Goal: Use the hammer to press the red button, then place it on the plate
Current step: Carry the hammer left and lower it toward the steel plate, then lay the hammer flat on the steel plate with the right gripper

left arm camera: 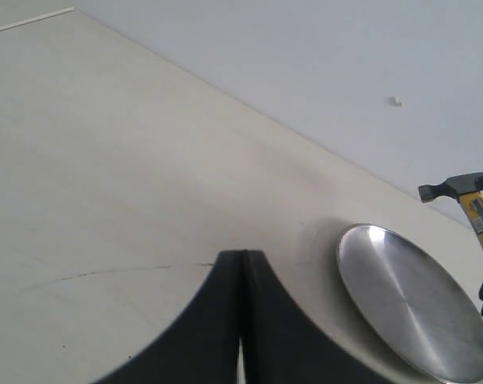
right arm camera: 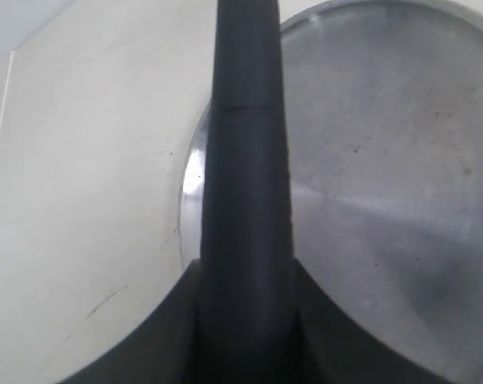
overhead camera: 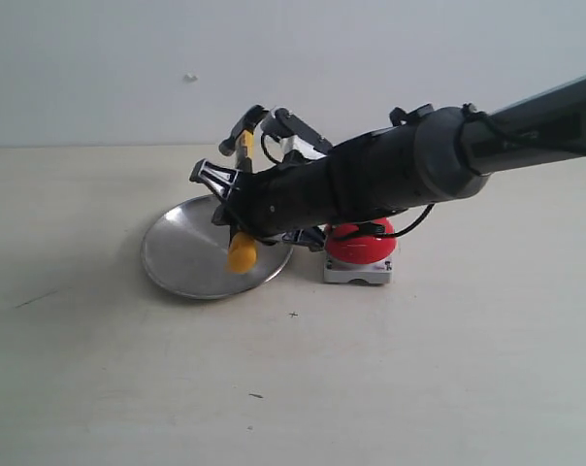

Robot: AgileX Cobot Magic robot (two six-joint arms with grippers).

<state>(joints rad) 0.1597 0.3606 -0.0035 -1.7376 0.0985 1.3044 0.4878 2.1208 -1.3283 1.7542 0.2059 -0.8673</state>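
Observation:
The hammer is hanging lengthwise above the empty plate, with its yellow butt toward the plate's near rim. My right gripper should keep moving down until the hammer's handle rests there, and then let go.
The hammer is held nearly level, dark head to the back and yellow butt to the front over the near part of the plate. My right gripper reaches in from the right and is shut on its black handle, with the silver plate below. Whether the butt touches the plate I cannot tell. The red button sits on its grey base just right of the plate, partly behind the right arm. My left gripper is shut and empty above bare table, with the plate and the hammer head off to one side.
The pale tabletop spreads around the plate and button. A white wall rises behind them. The right arm crosses above the button.

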